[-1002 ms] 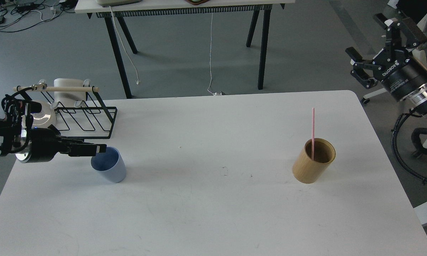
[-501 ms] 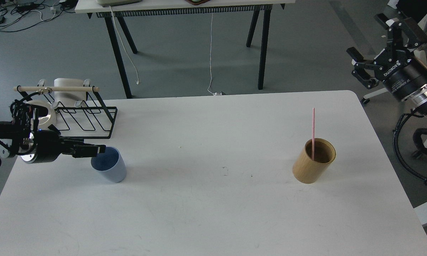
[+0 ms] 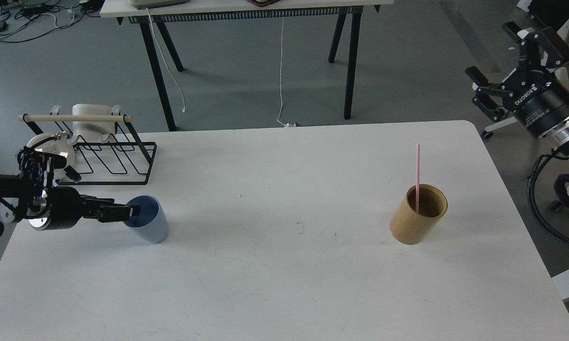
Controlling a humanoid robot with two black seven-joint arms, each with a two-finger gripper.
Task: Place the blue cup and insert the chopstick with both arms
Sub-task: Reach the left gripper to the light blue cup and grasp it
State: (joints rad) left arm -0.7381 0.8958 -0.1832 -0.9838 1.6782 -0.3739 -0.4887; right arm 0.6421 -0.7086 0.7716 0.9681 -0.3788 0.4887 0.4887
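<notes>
The holder's opening [image 3: 431, 201] is wide open around the chopstick [image 3: 417, 170]. The chopstick should slide out and leave the holder standing when I lift the chopstick.
The blue cup [image 3: 148, 226] stands upright on the white table [image 3: 284, 284] at the left. My left gripper [image 3: 134, 212] reaches in from the left, and its fingertips overlap the cup's left rim. It is seen side-on and dark, so I cannot tell its two fingers apart. A single pink-red chopstick [image 3: 417, 170] stands upright in the tan wooden cylinder holder [image 3: 414, 222] at the right. My right gripper [image 3: 492, 51] is open and empty, raised high beyond the table's right edge, far from the holder.
A black wire rack [image 3: 109, 158] with a pale wooden rod [image 3: 76, 118] and white dishes stands at the back left, just behind my left arm. Another table's black legs [image 3: 156, 71] stand on the floor beyond the far edge.
My left gripper has dropped lower, so its fingertips now sit at the cup's rim. My right gripper has drifted slightly right and away. The cup, chopstick and holder have not moved.
</notes>
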